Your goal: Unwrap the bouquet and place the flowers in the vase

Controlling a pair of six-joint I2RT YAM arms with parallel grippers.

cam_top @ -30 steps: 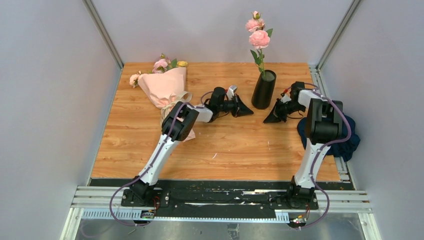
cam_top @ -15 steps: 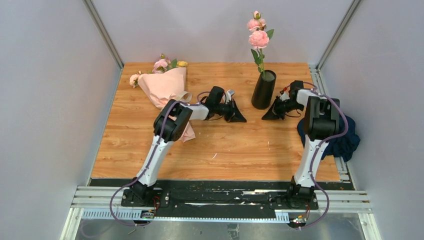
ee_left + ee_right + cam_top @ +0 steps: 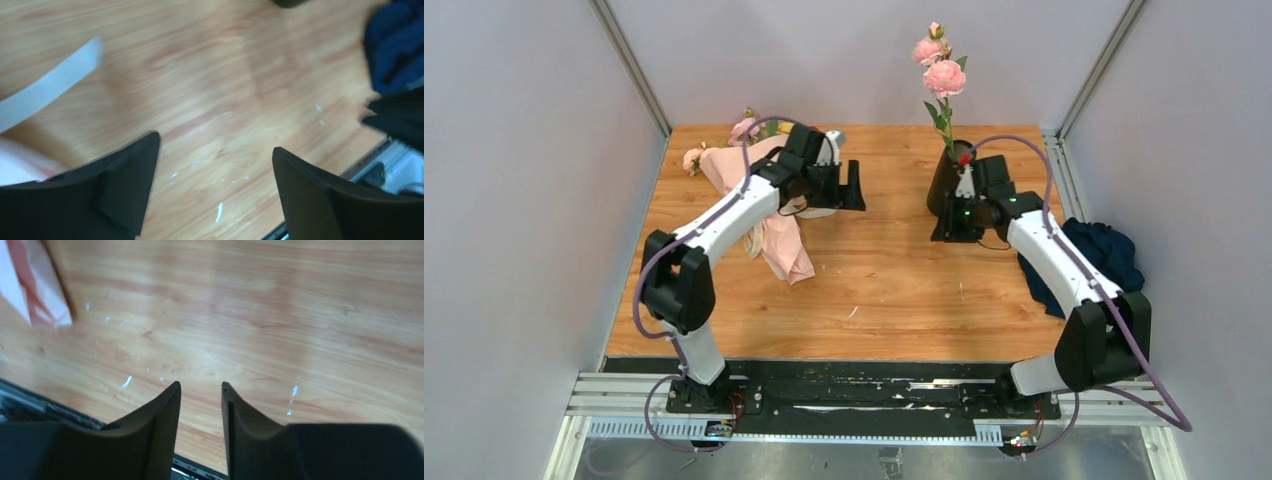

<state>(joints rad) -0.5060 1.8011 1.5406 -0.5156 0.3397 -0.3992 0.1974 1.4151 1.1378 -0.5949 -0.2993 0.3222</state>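
Observation:
My left gripper should help move the bouquet straight toward the middle [image 3: 829, 250] before I untie the ribbon, because the bouquet is lying at a slant toward the far corner.
The bouquet [image 3: 769, 205] lies at the back left of the table in pale pink paper, with small blooms [image 3: 744, 128] at its far end. My left gripper [image 3: 860, 188] hovers just right of it, open wide and empty [image 3: 215, 142]. In the left wrist view a cream ribbon [image 3: 45, 92] and a bit of pink paper [image 3: 15, 167] show at the left. The black vase [image 3: 940, 185] stands at the back right, partly hidden by my right arm. My right gripper [image 3: 946, 232] hovers well above the table in front of the vase, jaws a narrow gap apart with nothing between them [image 3: 201, 385].
A stem with two big pink roses [image 3: 942, 75] stands in the vase. A dark blue cloth [image 3: 1099, 255] lies at the table's right edge, also seen in the left wrist view [image 3: 395, 45]. Small white flecks [image 3: 127, 381] dot the wood. Grey walls close in three sides.
Both arms have unfolded from the table's middle. The left swung back and left over the bouquet, the right moved in front of the vase. Both grippers went from shut to open.

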